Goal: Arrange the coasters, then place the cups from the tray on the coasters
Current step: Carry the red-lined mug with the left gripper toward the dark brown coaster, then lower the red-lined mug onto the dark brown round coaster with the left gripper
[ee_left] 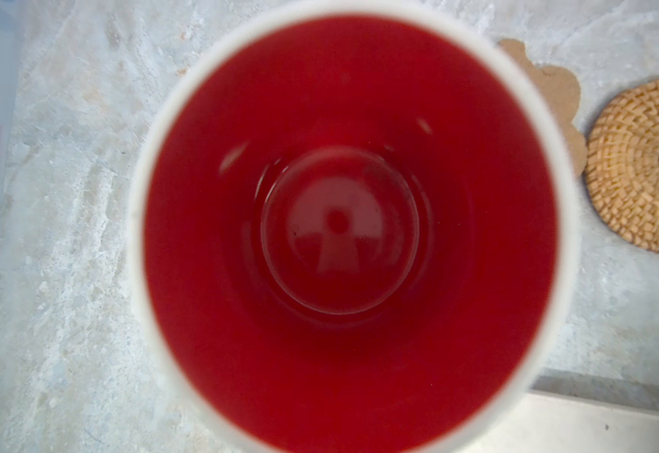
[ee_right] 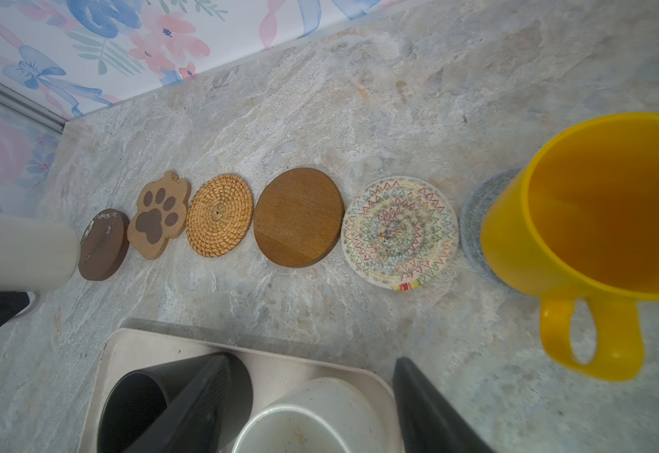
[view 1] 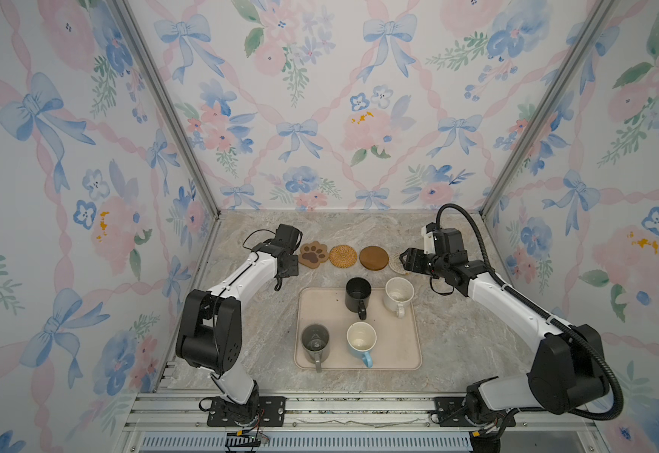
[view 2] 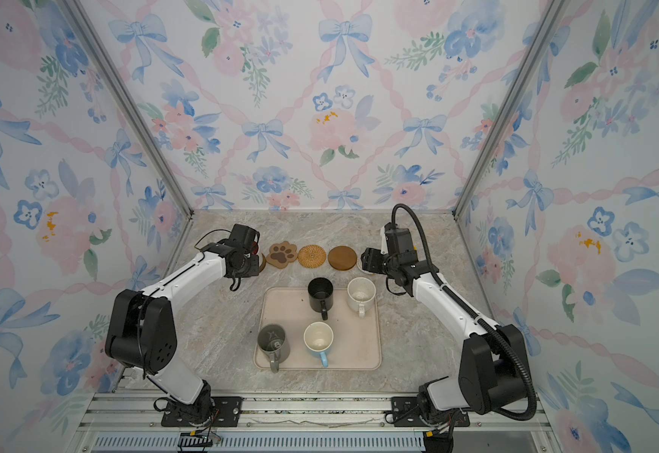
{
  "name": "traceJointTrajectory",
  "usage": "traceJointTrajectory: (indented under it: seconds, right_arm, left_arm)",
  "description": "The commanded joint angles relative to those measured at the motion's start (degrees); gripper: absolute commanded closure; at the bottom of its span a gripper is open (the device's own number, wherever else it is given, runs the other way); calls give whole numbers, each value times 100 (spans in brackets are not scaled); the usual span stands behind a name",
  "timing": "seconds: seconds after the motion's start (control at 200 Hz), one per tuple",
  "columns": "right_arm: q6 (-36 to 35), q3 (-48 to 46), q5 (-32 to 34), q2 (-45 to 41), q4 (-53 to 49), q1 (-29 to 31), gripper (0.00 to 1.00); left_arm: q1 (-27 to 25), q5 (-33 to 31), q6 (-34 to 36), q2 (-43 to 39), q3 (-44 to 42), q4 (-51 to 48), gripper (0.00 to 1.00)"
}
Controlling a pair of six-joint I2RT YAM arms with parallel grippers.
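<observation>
The white cup [ee_right: 39, 253] hangs upright over the empty dark disc [ee_right: 103, 246]. My left gripper keeps lowering the white cup until its bottom rests on the disc.
Six coasters lie in a row in the right wrist view: dark disc [ee_right: 104, 245], paw [ee_right: 159, 215], rattan [ee_right: 219, 215], wooden disc [ee_right: 298, 217], cream woven [ee_right: 400, 231], blue-grey [ee_right: 475, 219]. The yellow cup [ee_right: 594, 219] stands on the blue-grey one. My left gripper [ee_right: 2, 308] is shut on the white, red-lined cup [ee_left: 351, 235], held just off the dark disc at the row's left end. My right gripper [ee_right: 308, 412] hangs open near the tray's [view 1: 398, 353] far right corner. Black [view 1: 358, 294], grey [view 1: 315, 341] and light blue [view 1: 361, 339] cups stand on the tray.
The floral back wall runs close behind the coaster row. The left side wall is near the white cup. In both top views the right arm [view 1: 449, 259] hides the yellow cup and part of the cream woven coaster [view 1: 395, 266].
</observation>
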Motion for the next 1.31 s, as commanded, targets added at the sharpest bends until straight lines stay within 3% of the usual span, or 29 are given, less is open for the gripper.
traceJointTrajectory:
  seconds: [0.0, 0.435, 1.3]
  right_arm:
    - [-63, -43, 11, -22, -123, -72, 31]
    - [-105, -24, -28, -13, -172, -101, 31]
    - [-127, 19, -45, 116, -215, -108, 31]
  left_arm:
    - [82, 93, 141, 124, 338, 404, 100]
    - [363, 296, 124, 734, 612, 447, 100]
    - [512, 433, 67, 984, 562, 595, 100]
